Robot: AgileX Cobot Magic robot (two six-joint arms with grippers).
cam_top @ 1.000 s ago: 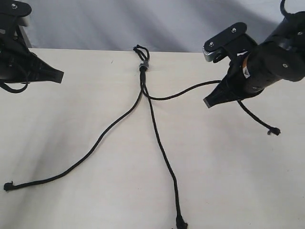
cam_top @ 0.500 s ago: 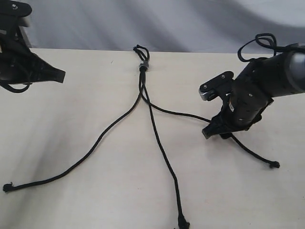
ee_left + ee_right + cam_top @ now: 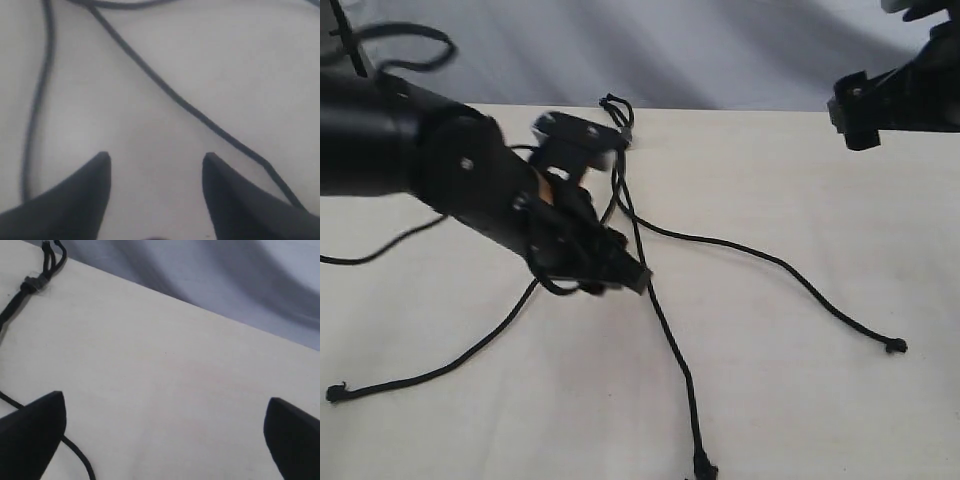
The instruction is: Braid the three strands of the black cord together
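The middle strand crosses another strand [image 3: 628, 207] below the knot, so I expect that other strand [image 3: 780, 264] to get pulled along when I move the middle strand across.
The black cord lies on the pale table [image 3: 800, 400], its knot with a small loop [image 3: 616, 108] at the far edge. The three strands fan out from it: the left strand [image 3: 440, 368], the middle strand [image 3: 672, 355] and the right strand [image 3: 790, 272]. My left gripper [image 3: 625, 272] hangs low between the left and middle strands; its arm hides their upper parts. In the left wrist view the left gripper [image 3: 156, 159] is open over bare table, with a strand [image 3: 190, 107] just beyond it. My right gripper [image 3: 852, 112] is raised at the far right. It [image 3: 165, 397] is wide open and empty, with the knot [image 3: 31, 284] in sight.
A thin cable [image 3: 380, 246] of the left arm trails over the table at the left. Grey cloth [image 3: 720, 50] hangs behind the table's far edge. The strand tips lie near the front left [image 3: 334, 392], front middle [image 3: 702, 466] and right [image 3: 895, 345].
The right gripper let go of the right strand, opened wide and pulled back up to the far right. The left arm swung in from the far left to the middle and opened.
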